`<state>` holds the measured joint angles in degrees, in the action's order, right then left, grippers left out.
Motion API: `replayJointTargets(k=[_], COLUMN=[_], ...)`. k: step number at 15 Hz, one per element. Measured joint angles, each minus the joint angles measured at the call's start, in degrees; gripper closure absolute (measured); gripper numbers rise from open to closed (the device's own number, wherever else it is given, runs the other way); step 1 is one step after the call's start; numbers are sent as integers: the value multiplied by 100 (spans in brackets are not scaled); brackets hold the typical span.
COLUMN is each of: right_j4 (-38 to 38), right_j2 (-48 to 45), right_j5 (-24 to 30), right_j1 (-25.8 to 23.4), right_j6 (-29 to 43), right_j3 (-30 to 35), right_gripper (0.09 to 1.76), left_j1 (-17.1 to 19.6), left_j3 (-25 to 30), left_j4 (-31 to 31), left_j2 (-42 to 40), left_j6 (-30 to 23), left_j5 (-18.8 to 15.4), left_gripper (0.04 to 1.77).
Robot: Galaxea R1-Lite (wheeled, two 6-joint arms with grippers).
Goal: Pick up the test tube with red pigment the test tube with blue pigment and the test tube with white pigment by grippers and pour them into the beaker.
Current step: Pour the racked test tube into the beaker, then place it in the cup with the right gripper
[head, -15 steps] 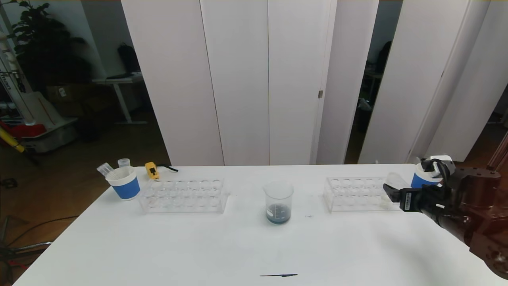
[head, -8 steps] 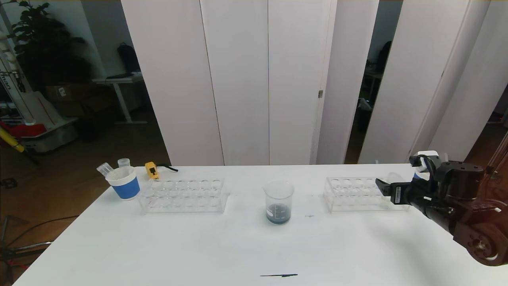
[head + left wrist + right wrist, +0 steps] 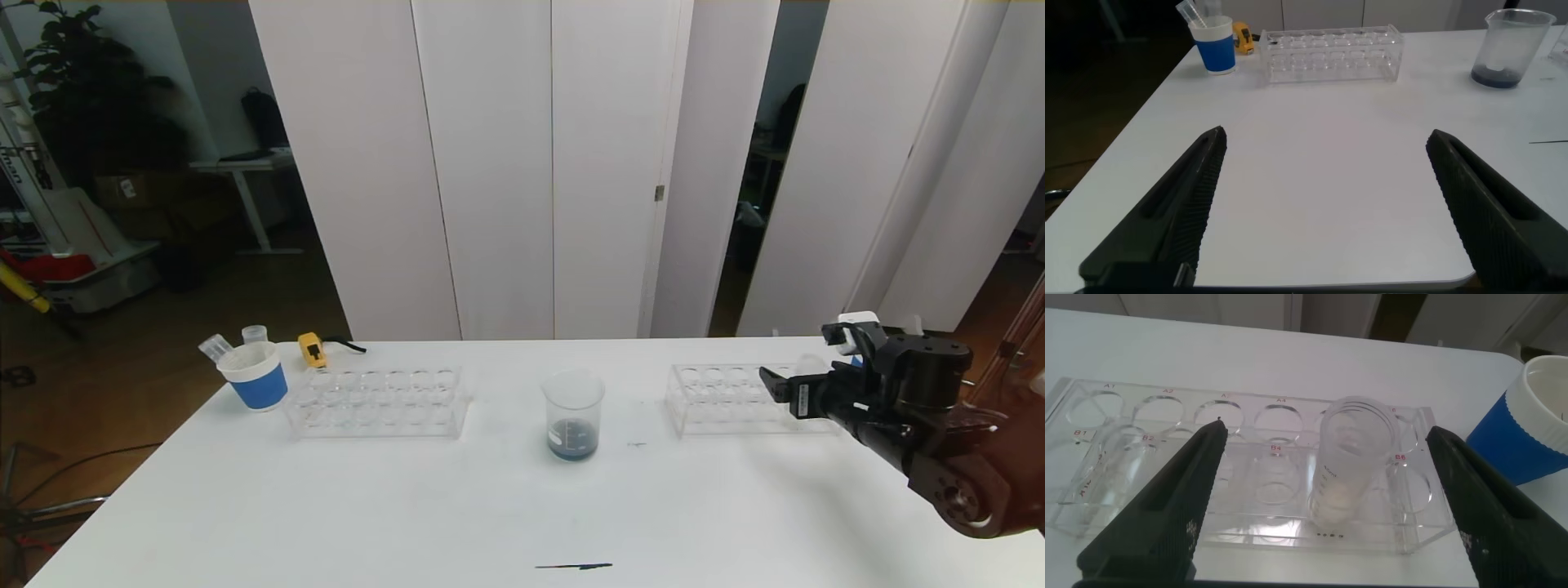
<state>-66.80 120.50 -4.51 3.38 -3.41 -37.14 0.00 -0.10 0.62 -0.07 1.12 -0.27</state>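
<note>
The beaker's dark bluish liquid (image 3: 573, 441) will turn lighter when the robot pours, because the test tube with white pigment has cream liquid in its bottom (image 3: 1334, 501).
The test tube with white pigment (image 3: 1351, 461) stands in the right-hand clear rack (image 3: 1249, 531), cream liquid in its bottom. My right gripper (image 3: 1324, 430) is open just in front of it, the tube between the lines of its two fingers (image 3: 1167, 506) and untouched. In the head view the right gripper (image 3: 775, 384) hovers at the right end of that rack (image 3: 727, 398). The beaker (image 3: 574, 412) stands mid-table with dark bluish liquid at its bottom; it also shows in the left wrist view (image 3: 1512, 49). My left gripper (image 3: 1324, 133) is open over bare table near the front edge. The test tubes with red and blue pigment are out of view.
A second clear rack (image 3: 375, 400) lies left of the beaker. A blue paper cup (image 3: 255, 376) holding empty tubes and a small yellow object (image 3: 312, 349) sit at the back left. Another blue cup (image 3: 1535, 425) stands just right of the right rack.
My right gripper has moved left and a little up along the table's right side, coming in over the right rack's end. Nothing else has moved.
</note>
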Motion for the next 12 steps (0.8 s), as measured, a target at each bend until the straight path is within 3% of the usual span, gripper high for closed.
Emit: replayJointTargets(k=[10,11,12], right_j4=[0,0,-6], right_j2=[416,422,424], right_j5=[-2,0,-4], right_j1=[20,20,21], right_j6=[-35,-35,-38], right_j3=[-295,-304,-307], right_gripper=[10,13,29], left_j1=[0,0,0], left_j3=[0,0,0], left_j4=[0,0,0], left_j2=[0,0,0], left_j6=[2,0,2], left_j5=[2,0,0], left_gripper=[6,6,6])
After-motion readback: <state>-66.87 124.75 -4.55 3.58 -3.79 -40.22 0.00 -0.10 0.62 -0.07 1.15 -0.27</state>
